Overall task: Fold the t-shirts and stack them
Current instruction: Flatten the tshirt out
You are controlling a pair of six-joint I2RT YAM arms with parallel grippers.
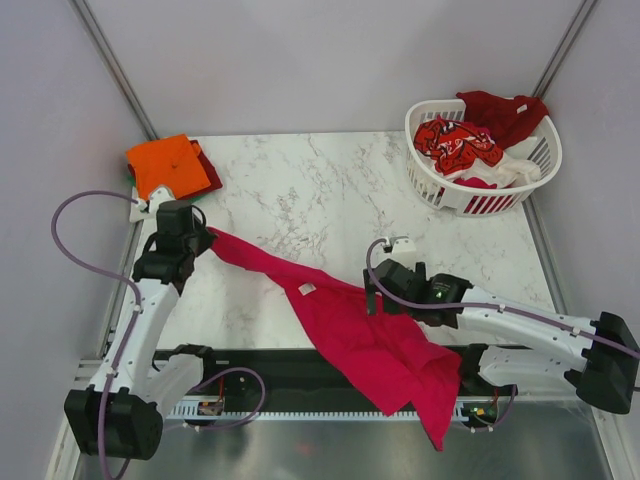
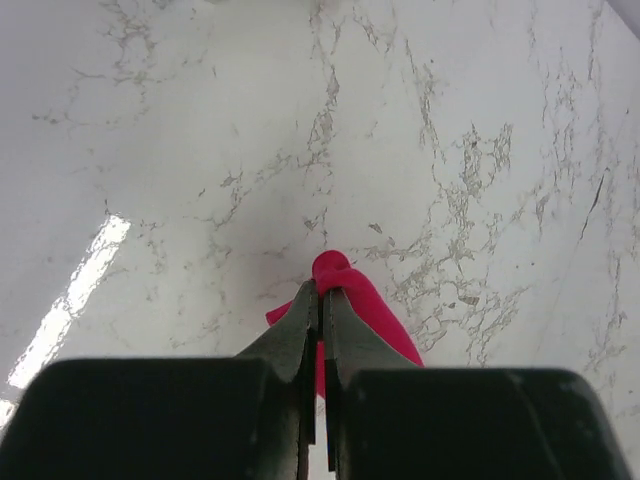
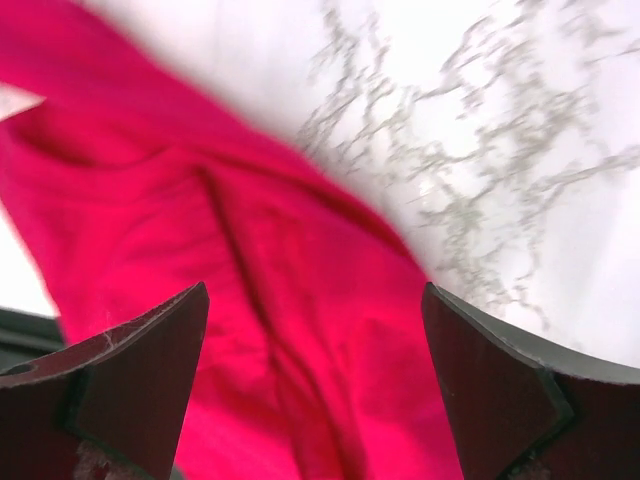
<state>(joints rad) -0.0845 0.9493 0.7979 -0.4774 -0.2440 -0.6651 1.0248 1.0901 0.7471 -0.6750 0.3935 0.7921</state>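
Note:
My left gripper is holding the magenta-red t-shirt, which slants from there over the front rail. My right gripper should grab its loose side while my left gripper draws the held end farther left.
A magenta-red t-shirt stretches across the marble table from the left arm toward the near edge, its lower part hanging over the front rail. My left gripper is shut on one end of the magenta-red t-shirt, a fold of cloth poking out past the tips; from above the left gripper sits at the shirt's far-left end. My right gripper stands open just above the same shirt, nothing between its fingers; in the top view the right gripper is at the shirt's right edge.
A folded orange t-shirt lies on a dark red one at the far left corner. A white slatted basket at the far right holds dark red, white and red-patterned t-shirts. Grey walls enclose the table.

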